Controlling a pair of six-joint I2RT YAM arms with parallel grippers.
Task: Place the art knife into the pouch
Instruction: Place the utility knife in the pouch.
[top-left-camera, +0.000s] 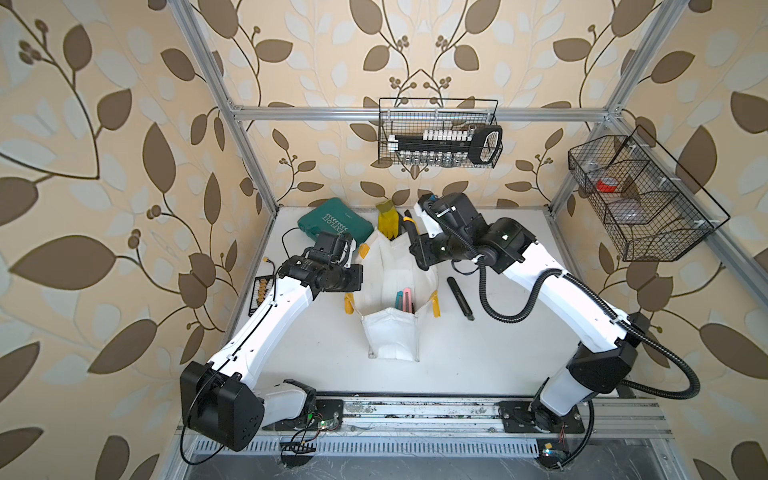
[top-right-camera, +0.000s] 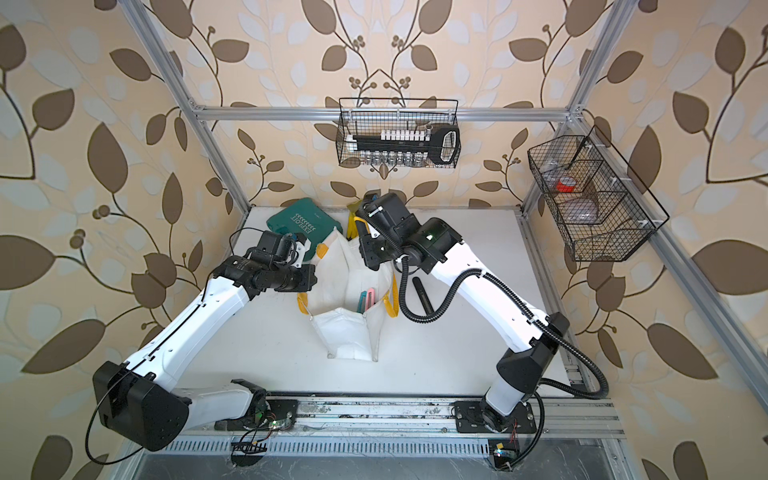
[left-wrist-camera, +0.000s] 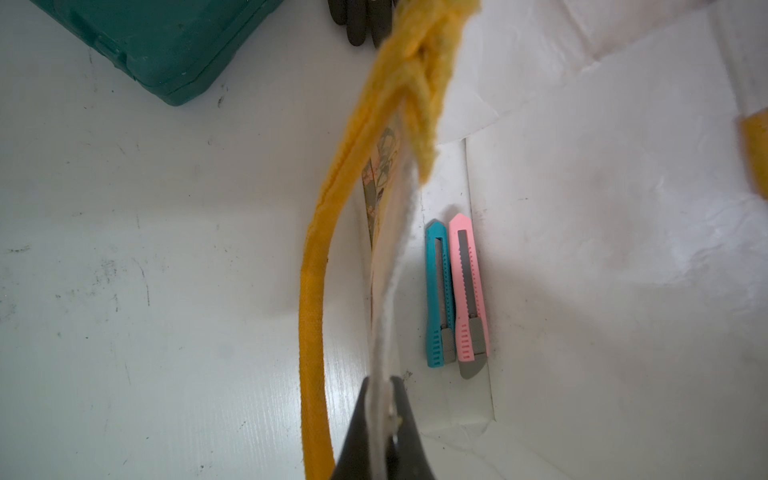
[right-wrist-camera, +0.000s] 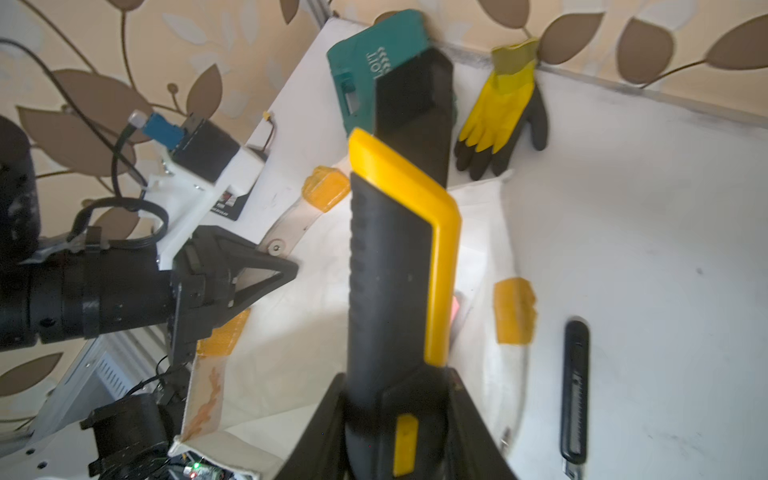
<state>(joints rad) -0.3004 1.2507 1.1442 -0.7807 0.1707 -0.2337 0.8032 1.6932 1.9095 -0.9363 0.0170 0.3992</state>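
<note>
The pouch's opening (top-left-camera: 392, 276) is wide below the art knife, so my right gripper should keep going down inside and let go just above the teal and pink knives (top-left-camera: 404, 301).
The pouch (top-left-camera: 388, 266) is a white tote with yellow handles, standing open in the middle of the table in both top views. My left gripper (left-wrist-camera: 380, 399) is shut on its near-left rim, holding the wall up beside a yellow handle (left-wrist-camera: 316, 291). My right gripper (right-wrist-camera: 395, 395) is shut on a black-and-yellow art knife (right-wrist-camera: 390, 270), which hangs above the pouch's far end (top-left-camera: 409, 226). A teal knife (left-wrist-camera: 436, 291) and a pink knife (left-wrist-camera: 469, 291) lie side by side on the pouch's floor.
A slim black knife (top-left-camera: 460, 297) lies on the table right of the pouch. A green tool case (top-left-camera: 332, 222) and a yellow-and-black glove (top-left-camera: 388, 222) lie behind the pouch. Wire baskets hang on the back rail (top-left-camera: 440, 133) and the right rail (top-left-camera: 640, 195).
</note>
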